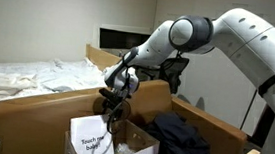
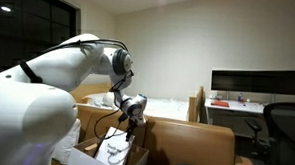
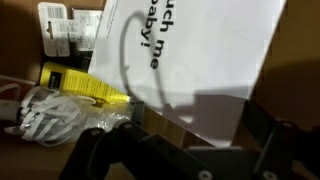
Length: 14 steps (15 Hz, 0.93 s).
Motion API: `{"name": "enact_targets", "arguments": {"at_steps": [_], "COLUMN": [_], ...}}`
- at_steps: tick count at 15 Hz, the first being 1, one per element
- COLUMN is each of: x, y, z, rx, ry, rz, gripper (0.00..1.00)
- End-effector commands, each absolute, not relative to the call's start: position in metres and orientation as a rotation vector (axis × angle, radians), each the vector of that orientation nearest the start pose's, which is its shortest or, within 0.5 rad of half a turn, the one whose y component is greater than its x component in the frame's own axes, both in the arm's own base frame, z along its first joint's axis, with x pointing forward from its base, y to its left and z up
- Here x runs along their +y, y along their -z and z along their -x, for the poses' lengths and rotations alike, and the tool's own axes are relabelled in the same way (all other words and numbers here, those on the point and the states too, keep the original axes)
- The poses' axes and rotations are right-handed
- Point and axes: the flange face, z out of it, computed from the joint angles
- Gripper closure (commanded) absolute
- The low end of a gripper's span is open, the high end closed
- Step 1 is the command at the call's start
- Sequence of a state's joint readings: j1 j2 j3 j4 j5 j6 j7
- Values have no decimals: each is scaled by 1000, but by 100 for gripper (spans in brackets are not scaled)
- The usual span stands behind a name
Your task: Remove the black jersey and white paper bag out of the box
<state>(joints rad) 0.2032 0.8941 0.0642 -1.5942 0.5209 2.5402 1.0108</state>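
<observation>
The white paper bag's broad side is lying across the gripper's open fingers, so the robot should turn its gripper and pinch the bag's near edge before it lifts.
A white paper bag printed "Touch me baby!" stands in the open cardboard box. It shows in both exterior views and fills much of the wrist view, where the dark shadow of my cable shows. A black jersey lies bunched on the sofa beside the box. My gripper hangs just above the bag's top edge, also seen in an exterior view. In the wrist view my gripper has its fingers spread, with the bag's edge between them. It holds nothing.
In the box under the bag lie a yellow item, a bundle of white cable and a white packet. A bed with white sheets lies behind the box. A desk with a monitor stands beyond.
</observation>
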Motion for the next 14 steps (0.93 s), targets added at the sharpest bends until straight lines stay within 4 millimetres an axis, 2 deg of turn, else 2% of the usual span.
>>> {"name": "enact_targets", "arguments": {"at_steps": [1, 2, 4, 5, 7, 10, 11, 14], "x": [152, 150, 151, 152, 155, 162, 168, 191], "y": [-153, -157, -142, -121, -88, -46, -37, -33], "z": [-652, -655, -675, -686, -694, -697, -696, -690], "rx": [1586, 1565, 1384, 1337, 1220, 1051, 1045, 988], "ry": [-171, -176, -262, -299, -373, -490, -509, -530], "rz": [2275, 2283, 2307, 2298, 2315, 2347, 2376, 2432], "gripper": [0, 0, 0, 0, 0, 0, 0, 0]}}
